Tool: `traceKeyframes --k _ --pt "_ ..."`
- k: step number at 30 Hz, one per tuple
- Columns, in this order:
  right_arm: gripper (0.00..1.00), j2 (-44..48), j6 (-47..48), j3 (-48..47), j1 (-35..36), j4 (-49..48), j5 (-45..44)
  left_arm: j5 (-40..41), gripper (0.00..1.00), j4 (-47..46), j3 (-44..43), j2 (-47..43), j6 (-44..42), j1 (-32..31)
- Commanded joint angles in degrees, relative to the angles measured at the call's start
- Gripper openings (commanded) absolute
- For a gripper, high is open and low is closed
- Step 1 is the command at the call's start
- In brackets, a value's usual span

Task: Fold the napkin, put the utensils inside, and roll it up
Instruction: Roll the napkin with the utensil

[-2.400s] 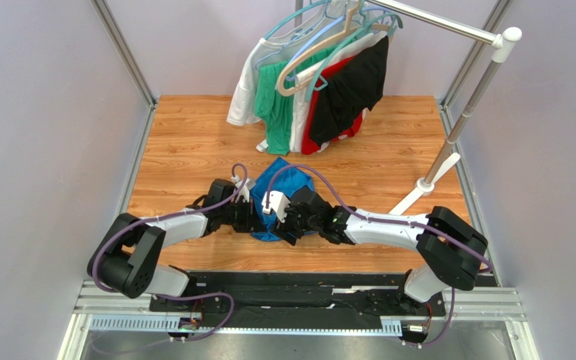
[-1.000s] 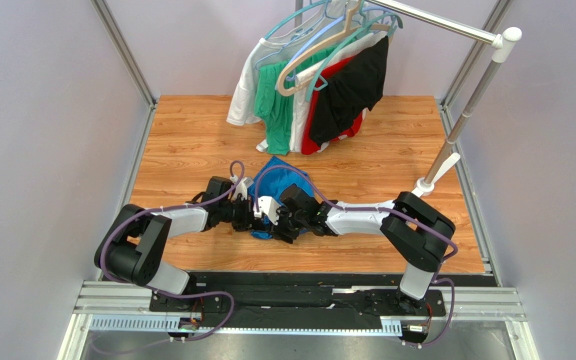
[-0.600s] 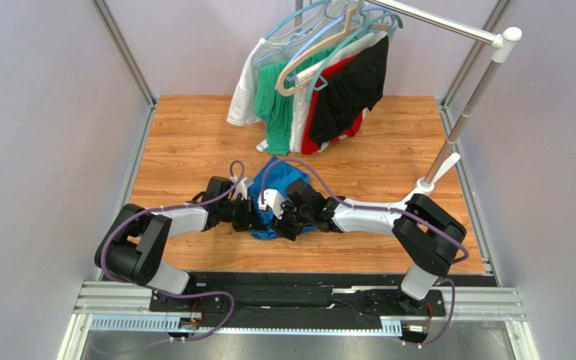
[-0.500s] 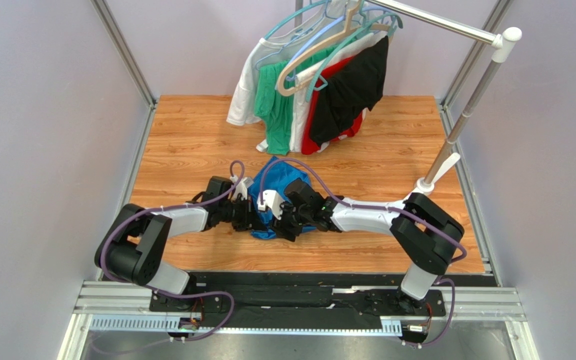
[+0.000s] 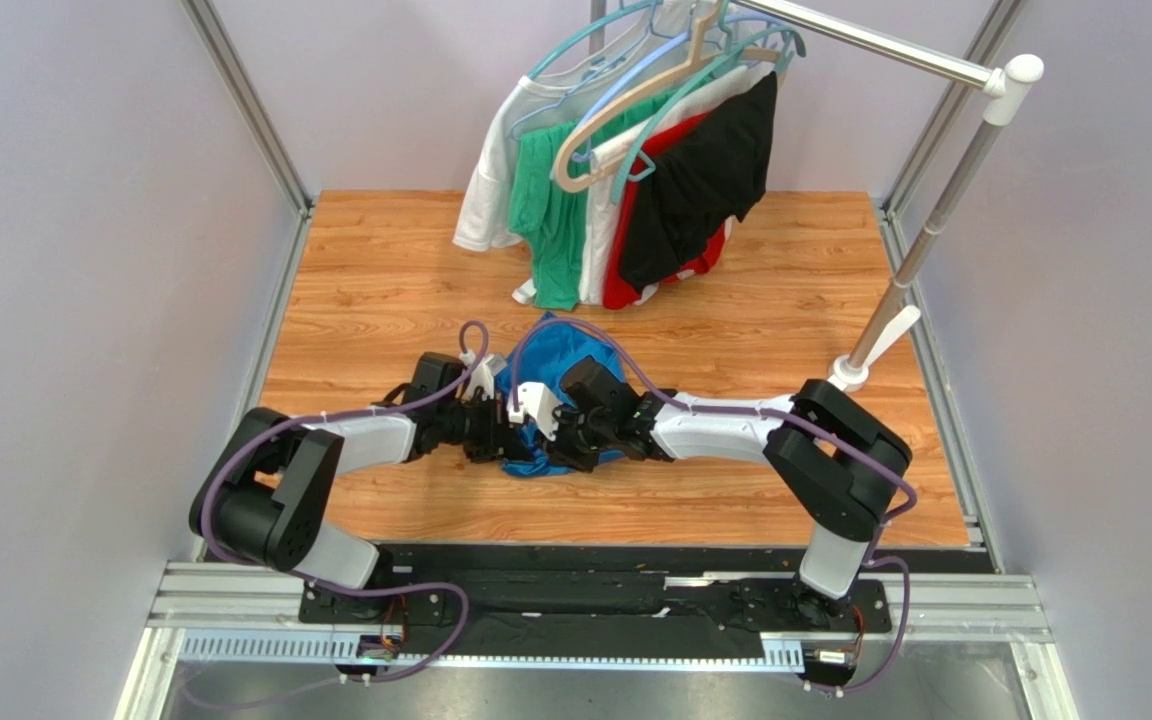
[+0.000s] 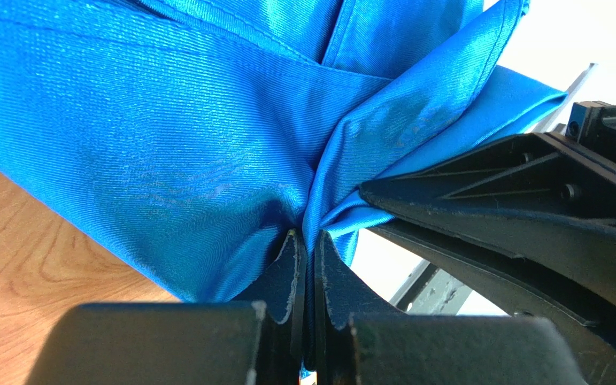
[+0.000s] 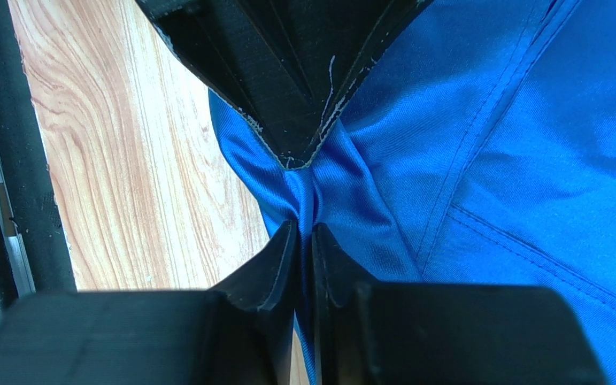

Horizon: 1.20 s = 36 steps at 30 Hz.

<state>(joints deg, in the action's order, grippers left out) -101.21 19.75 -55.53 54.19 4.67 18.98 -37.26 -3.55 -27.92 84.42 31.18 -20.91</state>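
I should open my left gripper and move it back off the napkin's edge (image 6: pixel 192 282) while my right gripper keeps holding, because both my grippers crowd the same bunched fold (image 6: pixel 334 183).
The royal-blue napkin (image 5: pixel 555 357) lies bunched near the table's middle, between both arms. My left gripper (image 5: pixel 512 440) is shut on a pinched fold of the napkin (image 6: pixel 167 152); the fabric runs between its fingertips (image 6: pixel 293 265). My right gripper (image 5: pixel 555 438) meets it from the other side, shut on the same gathered fold of the napkin (image 7: pixel 480 160), cloth squeezed between its fingers (image 7: pixel 281 257). The two grippers (image 6: pixel 304 249) (image 7: pixel 304 237) almost touch tip to tip. No utensils are in view.
A clothes rack (image 5: pixel 920 225) stands at the back right, with hangers carrying green, white, red and black garments (image 5: pixel 642 180) that reach down to the wooden table (image 5: pixel 387 285) just behind the blue napkin. Metal frame posts (image 5: pixel 244 105) border the table.
My right gripper has closed on the napkin's fold, right against the left gripper's tips. The right arm shifted slightly left. The left arm has stayed put, still holding.
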Motion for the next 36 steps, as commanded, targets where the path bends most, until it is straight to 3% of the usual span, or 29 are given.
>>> traceKeyframes --k 1,8,12,16,27,31,36 --pt "0.11 -0.83 0.82 -2.30 -0.40 -0.63 -1.14 -0.10 0.02 0.12 -1.08 -0.48 -0.94 0.34" --pt "0.03 -2.59 0.64 -4.24 -1.11 1.40 0.09 -0.01 0.32 -0.32 -0.64 -2.95 -0.59 0.34" --pt "0.00 -3.03 0.38 -4.59 -1.81 1.84 0.97 0.25 0.43 -0.67 -0.12 -4.44 -0.33 0.34" --pt "0.00 -3.47 -0.32 -4.85 -3.39 2.19 2.98 -0.01 0.45 -1.19 0.67 -5.49 -0.07 0.34" --pt "0.00 -5.49 -1.64 -7.05 -4.98 4.30 6.94 0.34 0.44 -0.85 0.41 -3.48 -0.59 0.34" --pt "0.00 -4.97 -1.82 -6.79 -5.06 4.21 6.86 4.89 0.24 3.01 -1.08 -2.16 -1.73 0.34" --pt "0.02 -2.86 -2.78 -5.47 -5.06 3.16 5.45 5.70 0.11 3.38 -1.70 -0.66 -0.51 1.04"
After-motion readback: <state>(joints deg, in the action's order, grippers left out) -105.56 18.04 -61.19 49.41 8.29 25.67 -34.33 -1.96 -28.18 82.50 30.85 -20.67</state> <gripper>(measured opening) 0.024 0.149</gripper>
